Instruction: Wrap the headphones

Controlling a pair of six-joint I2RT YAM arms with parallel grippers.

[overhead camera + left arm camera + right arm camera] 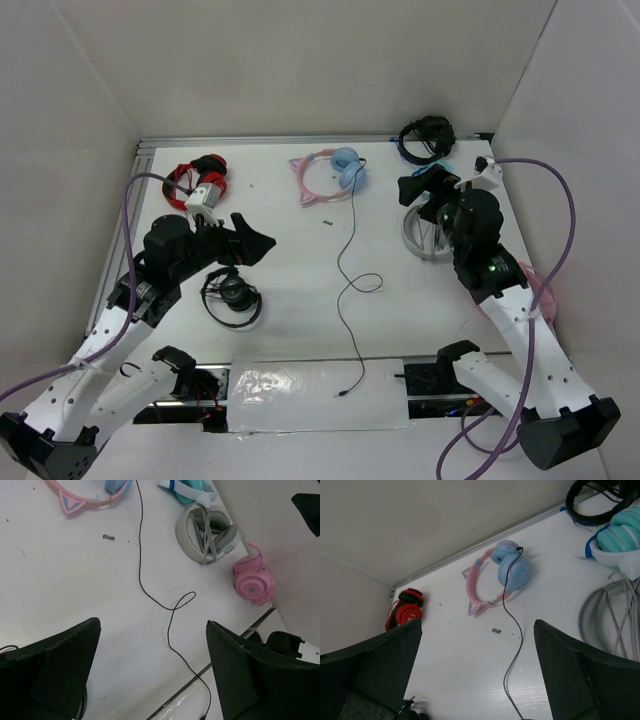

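Note:
The front light blue cup [353, 179] is free and lined up with the open fingers of my right gripper, so I should carry on moving in until the fingers are on both sides of that cup [514, 572].
The headphones [335, 175] lie flat at the back middle of the table, with a pink cat-ear headband and light blue cups. Their thin black cable [352, 230] runs toward the front, loops once, and ends in a plug [343, 393] on a clear sheet. They also show in the right wrist view [506, 572] and partly in the left wrist view [80, 500]. My left gripper [258, 243] is open and empty, above the table left of the cable [140, 560]. My right gripper [420, 187] is open and empty, to the right of the headphones.
Red-and-black headphones [195, 180] lie at the back left and black ones [232, 295] under my left arm. More black headphones [425, 137] lie at the back right. Grey ones [207, 532], teal ones [620, 530] and all-pink ones [254, 580] lie along the right side.

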